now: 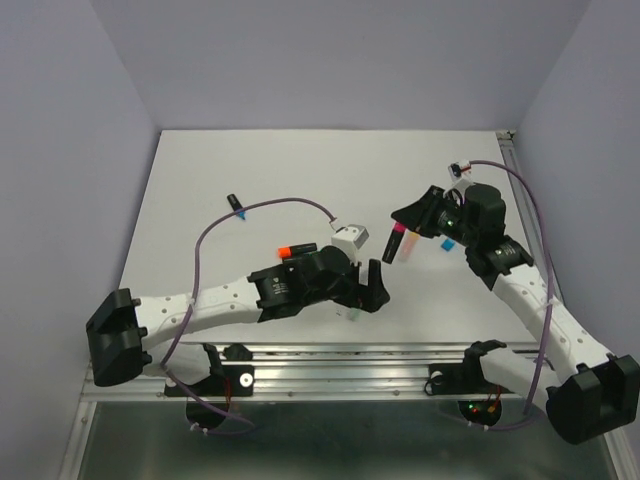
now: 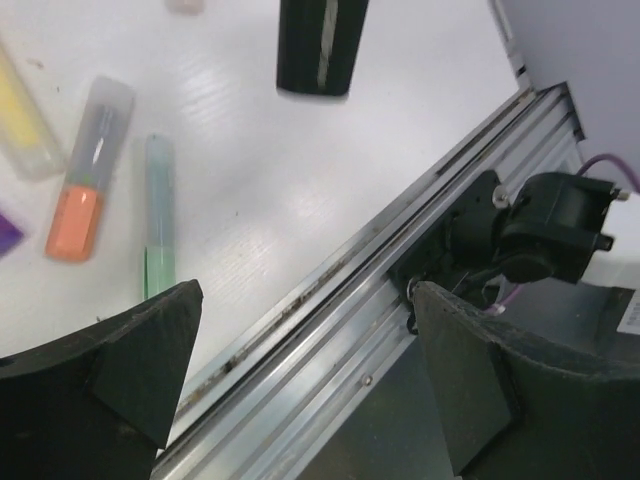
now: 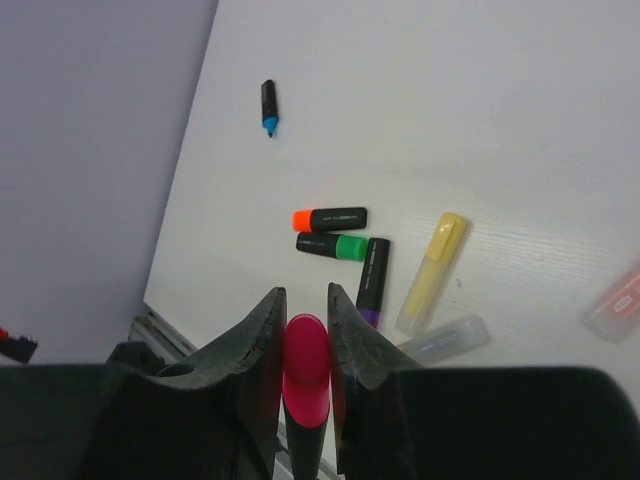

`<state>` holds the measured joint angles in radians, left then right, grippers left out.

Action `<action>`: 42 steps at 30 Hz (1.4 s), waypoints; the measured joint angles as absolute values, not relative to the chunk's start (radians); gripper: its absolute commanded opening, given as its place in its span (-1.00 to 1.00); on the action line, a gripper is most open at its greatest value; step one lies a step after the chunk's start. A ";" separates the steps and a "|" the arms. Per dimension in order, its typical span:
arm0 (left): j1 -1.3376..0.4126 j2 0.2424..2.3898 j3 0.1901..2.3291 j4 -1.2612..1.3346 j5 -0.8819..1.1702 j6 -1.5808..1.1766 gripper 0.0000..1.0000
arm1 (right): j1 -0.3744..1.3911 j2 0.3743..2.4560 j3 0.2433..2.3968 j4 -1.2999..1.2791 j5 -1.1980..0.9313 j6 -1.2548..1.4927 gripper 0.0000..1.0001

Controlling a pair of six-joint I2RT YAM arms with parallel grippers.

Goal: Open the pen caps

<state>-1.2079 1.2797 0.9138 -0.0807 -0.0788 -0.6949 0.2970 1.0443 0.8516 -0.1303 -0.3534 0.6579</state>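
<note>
My right gripper is holding the black highlighter, which hangs from its pink cap (image 1: 400, 227). Next, my left gripper takes hold of its black end (image 1: 389, 255) before my right gripper pulls back.
My right gripper (image 3: 306, 330) is shut on the pink cap (image 3: 306, 365) of a black highlighter and holds it above the table; in the top view the right gripper (image 1: 408, 222) has the pen (image 1: 392, 245) hanging down-left. My left gripper (image 2: 305, 380) is open and empty over the white tabletop, a little below and left of that pen in the top view (image 1: 372, 295). The pen's black end (image 2: 320, 45) shows at the top of the left wrist view. Orange-capped (image 3: 330, 218), green-capped (image 3: 333, 246) and purple-capped (image 3: 372, 280) pens lie together on the table.
A yellow pastel pen (image 3: 432, 272), a clear-capped one (image 3: 445, 340) and a peach one (image 3: 615, 305) lie nearby. A capless blue-tipped pen (image 3: 268, 107) lies far left. A loose cyan cap (image 1: 447, 242) lies by the right gripper. A green pastel pen (image 2: 158, 215) lies near the aluminium rail (image 2: 330, 330).
</note>
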 measured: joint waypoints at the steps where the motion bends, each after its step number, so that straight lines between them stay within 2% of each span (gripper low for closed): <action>1: -1.177 1.272 0.913 -0.053 -0.058 -0.682 0.98 | 0.297 1.018 0.829 -0.118 -0.387 0.657 -0.99; 13: -1.058 1.217 0.905 0.192 0.129 -0.617 0.96 | 0.297 0.943 0.724 0.043 -0.668 0.725 -0.99; 16: -1.059 1.243 0.906 0.241 0.159 -0.611 0.83 | 0.297 0.943 0.723 0.094 -0.702 0.757 -0.99; 17: -1.059 1.259 0.907 0.254 0.166 -0.607 0.56 | 0.297 0.943 0.722 0.109 -0.711 0.766 -0.99; 19: -1.059 1.298 0.913 0.261 0.171 -0.603 0.14 | 0.297 0.943 0.715 0.149 -0.731 0.791 -0.99; 20: -1.059 1.317 0.917 0.263 0.174 -0.601 -0.41 | 0.297 0.943 0.707 0.173 -0.740 0.804 -0.99; 21: -1.059 1.332 0.920 0.265 0.175 -0.597 -0.78 | 0.297 0.943 0.701 0.184 -0.743 0.810 -0.99; 22: -1.059 1.349 0.923 0.265 0.176 -0.603 -1.00 | 0.297 0.943 0.694 0.189 -0.743 0.813 -0.99; 29: -1.058 1.349 0.895 0.316 0.198 -0.644 -1.00 | 0.296 0.948 0.683 0.195 -0.699 0.798 -0.99; 34: -1.052 1.277 0.757 0.436 0.179 -0.696 -1.00 | 0.329 0.986 0.683 0.187 -0.661 0.793 -0.99; 42: -1.065 1.147 0.605 0.525 0.053 -0.784 -1.00 | 0.340 1.155 0.768 0.164 -0.765 0.818 -0.99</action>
<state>-1.0645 1.1473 0.6048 0.5247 0.0532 -0.7837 0.3401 1.1545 0.7685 0.1638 -0.7647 0.8177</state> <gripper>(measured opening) 0.255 0.264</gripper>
